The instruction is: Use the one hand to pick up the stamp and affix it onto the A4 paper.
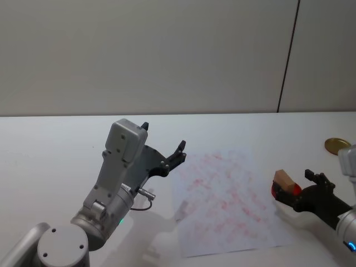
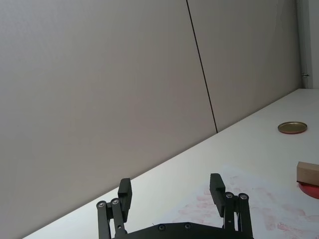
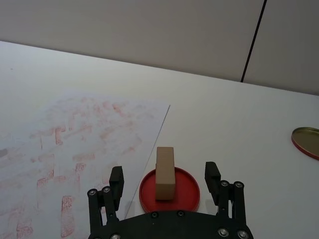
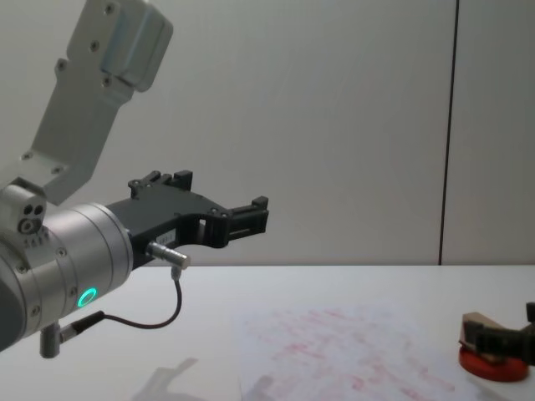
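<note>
My gripper will lift the stamp (image 3: 165,174) free and leave the ink pad in place, since the stamp stands inside the ink pad's wider rim (image 3: 190,186).
The stamp (image 3: 165,173), a small tan wood block, stands upright on a round red ink pad (image 3: 185,195) just off the right edge of the A4 paper (image 3: 75,144), a white sheet covered in red smudges. My right gripper (image 3: 164,175) is open and low over the table, with one black finger (image 3: 213,175) on each side of the stamp and a gap on both sides. From the head, the stamp (image 1: 285,179) sits at the tips of the right gripper (image 1: 301,184). My left gripper (image 1: 164,137) hangs open and empty in the air above the paper's (image 1: 228,194) left edge.
A flat gold lid (image 1: 337,145) lies on the white table at the far right, behind the right arm. The raised left arm (image 4: 75,267) looms large on the left of the chest view. A plain wall closes off the back of the table.
</note>
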